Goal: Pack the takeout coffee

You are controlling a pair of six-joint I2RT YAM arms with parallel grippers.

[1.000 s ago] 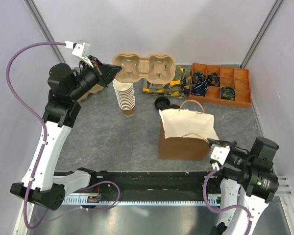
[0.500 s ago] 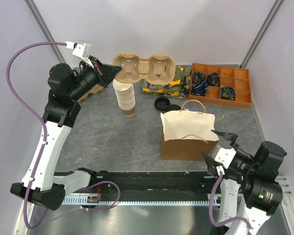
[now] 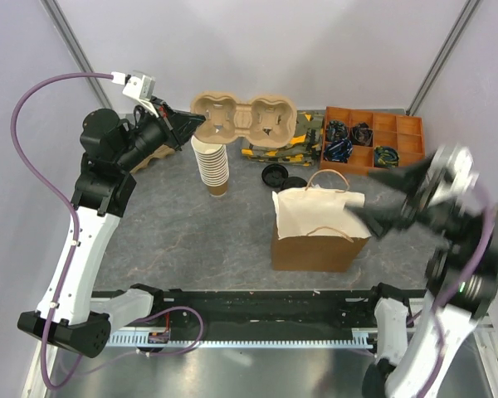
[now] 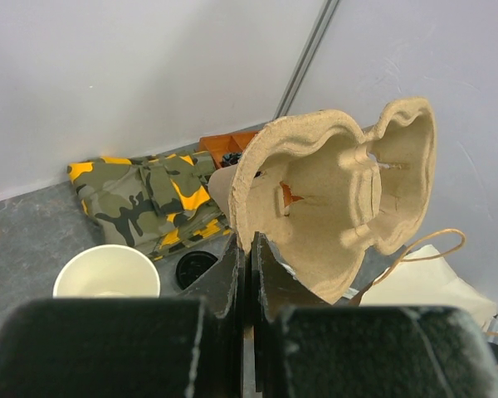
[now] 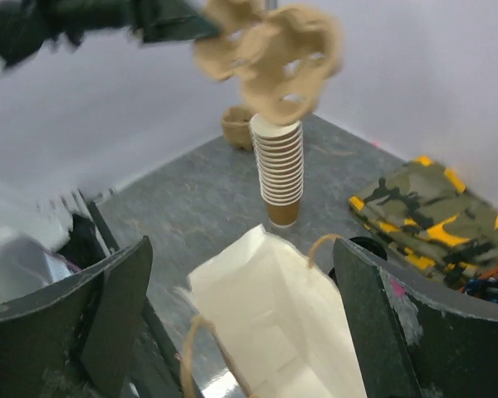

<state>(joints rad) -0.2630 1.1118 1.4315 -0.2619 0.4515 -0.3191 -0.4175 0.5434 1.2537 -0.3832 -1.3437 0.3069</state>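
I should pinch the bag's rim corner [image 3: 363, 199] with my right gripper and turn the bag, because the paper bag [image 3: 319, 230] stands unheld next to the carrier in my left gripper.
My left gripper [image 3: 191, 123] [image 4: 249, 249] is shut on the rim of a moulded brown cup carrier [image 3: 245, 116] [image 4: 340, 191] [image 5: 270, 54], held in the air above the back of the table. The right gripper [image 3: 388, 201] [image 5: 242, 249] hangs wide open and blurred just right of the brown paper bag [image 3: 315, 240] [image 5: 274, 332]; the bag stands open with nothing showing in it. Two round black lids [image 3: 274, 174] [image 3: 295, 182] lie behind the bag. I cannot tell whether a cup sits under either, so the takeout coffee cannot be picked out.
A tall stack of lidless paper cups [image 3: 212, 166] [image 5: 280, 166] [image 4: 108, 274] stands under the carrier. Camouflage cloth [image 3: 282, 141] [image 4: 141, 195] lies at the back, beside an orange divided tray [image 3: 369, 169]. Another pulp carrier [image 3: 153, 153] [image 5: 236, 128] lies below the left arm.
The right gripper opened wide beside the bag's near right corner, then swung up and back along its right side. The bag stays standing. The left arm and carrier have not moved.
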